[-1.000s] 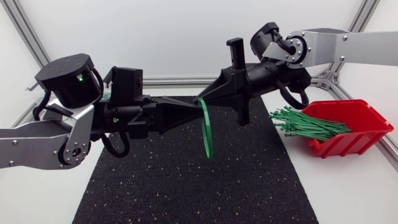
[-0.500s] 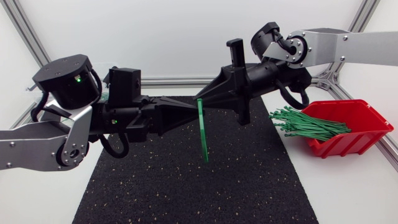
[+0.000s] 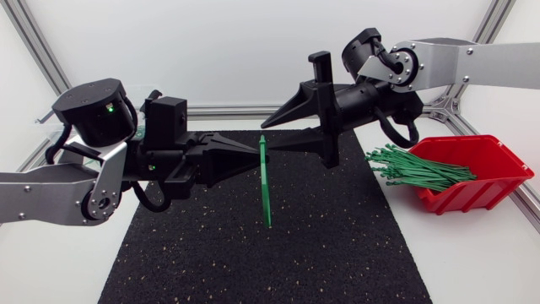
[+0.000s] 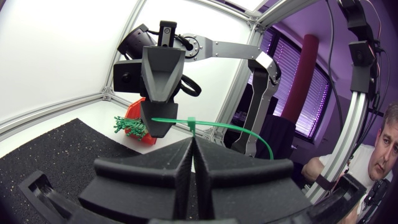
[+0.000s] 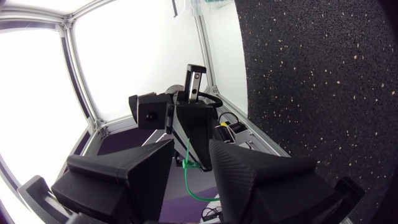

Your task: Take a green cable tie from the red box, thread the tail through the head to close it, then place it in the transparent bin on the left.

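Note:
I expect the green cable tie to stay closed in a wide loop when I pull the tail's tip, because that tip sticks up past the cable tie's head.
My left gripper is shut on a green cable tie above the middle of the black mat; the tie hangs down from the fingertips. In the left wrist view the tie lies across the shut fingertips, its small head just above them. My right gripper faces the left one with its fingers open on either side of the tie's upper end, not touching it. In the right wrist view the tie shows in the gap of the right gripper. The red box at the right holds several green ties.
Both arms meet over the mat's far half. The red box is tilted, its open side toward the mat, with ties spilling over its lip. A transparent bin's edge shows behind my left arm at the far left, mostly hidden.
My right gripper has opened and let go of the tie. The left gripper has drawn slightly left with the tie, which now hangs straighter.

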